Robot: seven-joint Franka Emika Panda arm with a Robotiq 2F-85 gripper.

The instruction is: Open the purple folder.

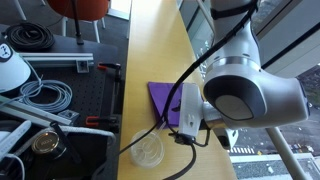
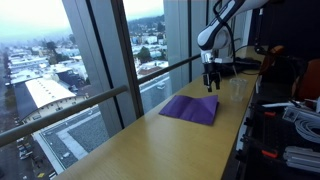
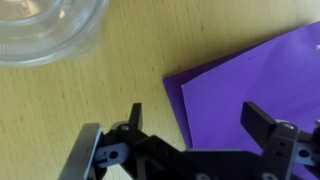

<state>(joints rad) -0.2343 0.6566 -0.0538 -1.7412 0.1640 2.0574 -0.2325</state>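
Observation:
The purple folder's edge (image 3: 178, 108) is between my gripper's fingers, one over wood and one over the cover. My gripper should go down next until it closes on the top cover (image 3: 204, 112).
The purple folder (image 2: 190, 107) lies flat and closed on the wooden table; it also shows in an exterior view (image 1: 165, 100) and fills the right of the wrist view (image 3: 250, 80). My gripper (image 3: 200, 118) is open and empty. It hangs just above the folder's edge nearest the clear round plastic cup (image 3: 45, 25), one finger over the bare wood and one over the purple cover. In an exterior view the gripper (image 2: 210, 85) is at the folder's far end. The arm hides that end in an exterior view (image 1: 190, 125).
The clear cup stands on the table beside the folder, also seen in an exterior view (image 2: 238, 88). A black bench with cables and tools (image 1: 50, 95) borders the table. Large windows (image 2: 100, 60) run along the table's other side.

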